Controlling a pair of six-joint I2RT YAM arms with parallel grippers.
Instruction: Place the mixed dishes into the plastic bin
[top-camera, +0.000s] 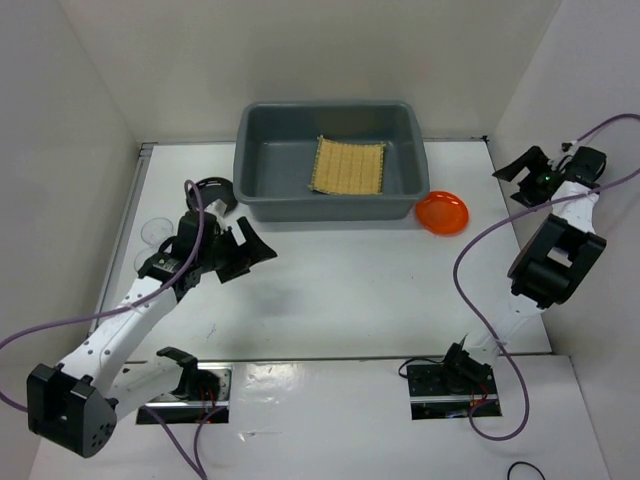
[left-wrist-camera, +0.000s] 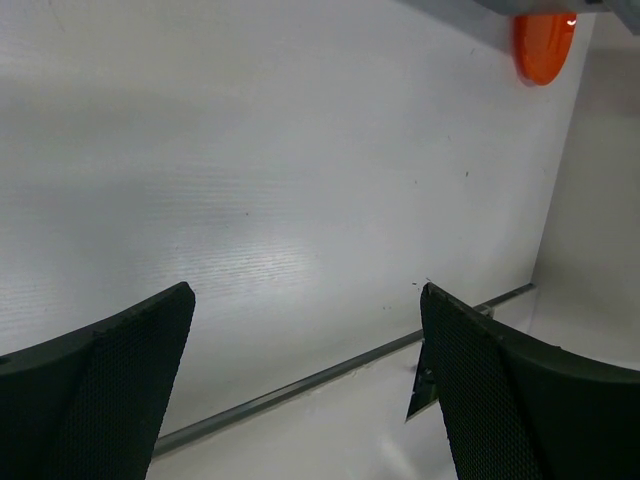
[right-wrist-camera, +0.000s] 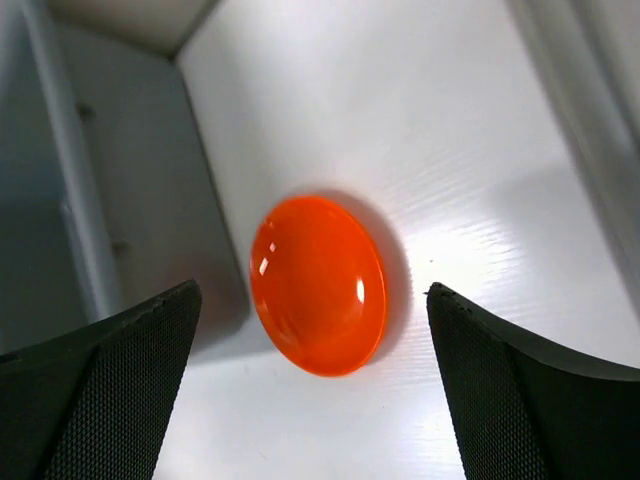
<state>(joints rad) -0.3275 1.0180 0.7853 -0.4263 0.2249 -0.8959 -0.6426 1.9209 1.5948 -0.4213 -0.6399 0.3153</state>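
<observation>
My right gripper is moving in with open fingers, and the orange plate's rim (top-camera: 465, 214) facing away from the bin is free. The gripper should keep going until its fingers are on both sides of that rim (right-wrist-camera: 376, 330).
The grey plastic bin (top-camera: 262, 170) stands at the back centre with the tan woven mat (top-camera: 348, 165) lying flat inside it. The small orange plate (top-camera: 442, 212) sits on the table just off the bin's right front corner. It also shows in the right wrist view (right-wrist-camera: 318, 285) and the left wrist view (left-wrist-camera: 543, 45). The black plate (top-camera: 213, 190) lies left of the bin, partly hidden by my left arm. Clear cups (top-camera: 153, 233) stand at the far left. My left gripper (top-camera: 250, 258) is open and empty. My right gripper (top-camera: 517, 180) is open, right of the orange plate.
White walls close in the table on the left, back and right. The bin's wall (right-wrist-camera: 60, 200) stands close beside the orange plate. A metal strip (left-wrist-camera: 330, 372) marks the table's near edge. Purple cables trail from both arms.
</observation>
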